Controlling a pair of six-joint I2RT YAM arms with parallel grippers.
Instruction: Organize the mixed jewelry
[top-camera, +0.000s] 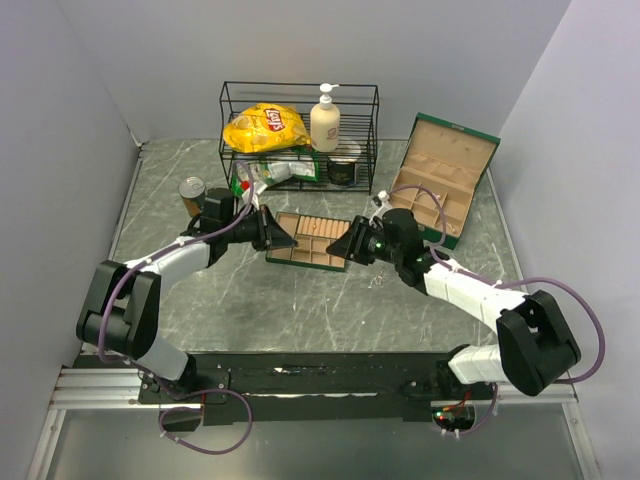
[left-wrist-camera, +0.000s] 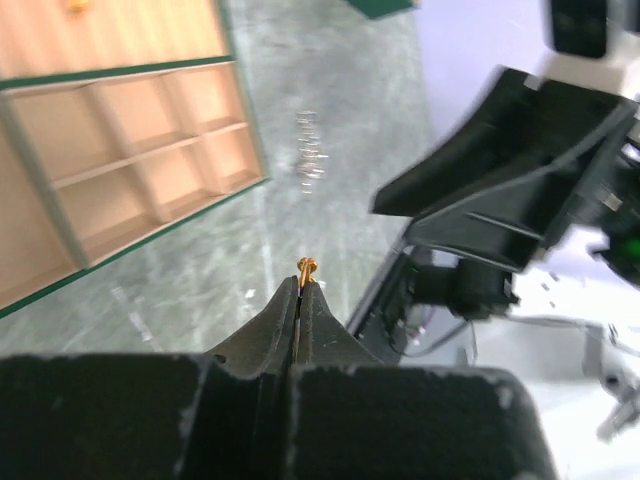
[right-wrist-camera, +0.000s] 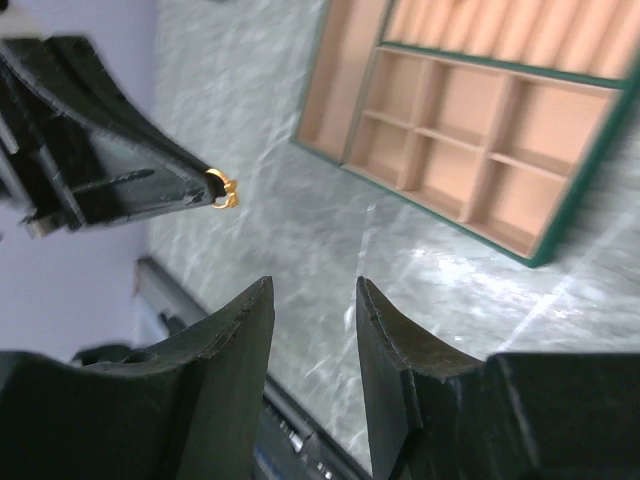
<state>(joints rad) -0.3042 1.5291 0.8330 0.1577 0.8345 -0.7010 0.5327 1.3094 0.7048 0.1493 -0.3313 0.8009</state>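
Note:
My right gripper should go on moving toward the bit's loose end with its fingers open before it closes there, because the gold bit sticks out past my left gripper's fingers.
My left gripper is shut on a small gold-coloured bit, which sticks out past its fingertips, held above the table. The right wrist view shows that same gold bit at the tip of the left gripper, up and to the left of my right gripper. The right gripper is open and holds nothing. From above, the two grippers face each other over the flat tan divider tray. A blurred silvery piece lies on the table past the tray's corner.
A green jewelry box stands open at the back right. Behind the tray is a black wire rack with a yellow chip bag, a soap bottle and a dark jar. A can stands at the left.

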